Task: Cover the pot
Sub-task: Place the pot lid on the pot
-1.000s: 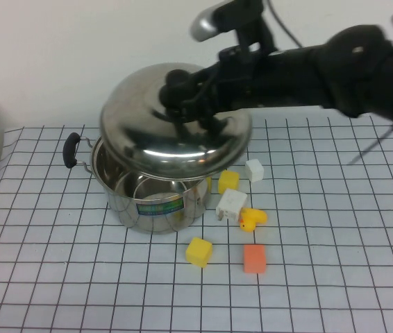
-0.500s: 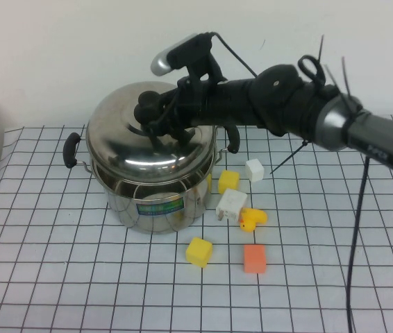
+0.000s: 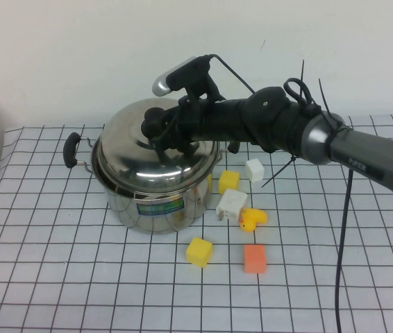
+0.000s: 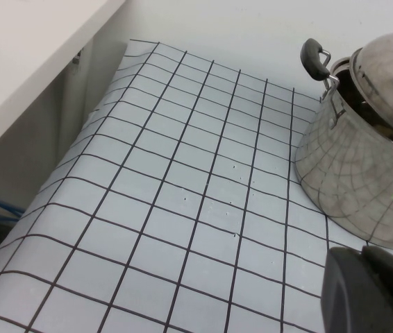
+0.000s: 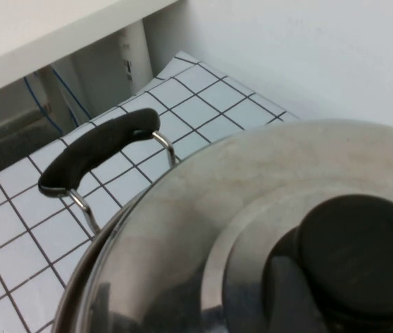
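Observation:
The lid has a gap at the pot's rim [image 3: 99, 171] near the black handle, so my right gripper should move the lid toward that handle [image 3: 72, 150] before lowering it.
The shiny steel pot [image 3: 156, 202] with a blue-green label stands at the table's back left, its black left handle [image 3: 71, 149] sticking out. The domed steel lid [image 3: 148, 158] lies over its mouth, slightly tilted. In the left wrist view a dark gap shows between lid [image 4: 391, 80] and pot [image 4: 353, 173] on the handle side. My right gripper [image 3: 160, 126] is shut on the lid's black knob [image 5: 360, 257], reaching in from the right. My left gripper [image 4: 370, 291] is shut and empty, out of the high view beyond its front edge.
To the right of the pot lie two yellow blocks [image 3: 228, 181] [image 3: 198, 251], two white blocks [image 3: 254, 169] [image 3: 230, 204], a yellow duck [image 3: 252, 219] and an orange block [image 3: 255, 258]. A white shelf [image 4: 30, 55] borders the table's left edge. A wall stands close behind.
My right gripper has carried the lid leftward and down, from tilted high above the pot's right side to lying over the pot's mouth.

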{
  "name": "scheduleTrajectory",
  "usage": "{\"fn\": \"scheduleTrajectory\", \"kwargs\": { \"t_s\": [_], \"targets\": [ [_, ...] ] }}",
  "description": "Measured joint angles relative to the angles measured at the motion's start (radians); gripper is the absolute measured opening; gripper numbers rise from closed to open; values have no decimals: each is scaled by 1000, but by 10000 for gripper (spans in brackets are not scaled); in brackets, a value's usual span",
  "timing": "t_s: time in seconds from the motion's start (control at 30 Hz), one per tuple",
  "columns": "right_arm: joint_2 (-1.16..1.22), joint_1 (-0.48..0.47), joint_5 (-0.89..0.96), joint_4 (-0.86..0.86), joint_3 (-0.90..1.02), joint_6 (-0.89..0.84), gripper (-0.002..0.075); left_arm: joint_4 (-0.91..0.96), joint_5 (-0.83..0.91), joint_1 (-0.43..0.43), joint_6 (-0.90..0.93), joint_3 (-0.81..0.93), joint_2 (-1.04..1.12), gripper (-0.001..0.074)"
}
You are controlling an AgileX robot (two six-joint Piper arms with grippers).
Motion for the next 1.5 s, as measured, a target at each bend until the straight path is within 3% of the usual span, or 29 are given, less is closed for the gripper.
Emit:
{"fn": "scheduleTrajectory", "kwargs": {
  "t_s": [1.5],
  "targets": [
    [2,2,5,87,-2,-93,344,0,0,0,4,0,0,-3]
  ]
}}
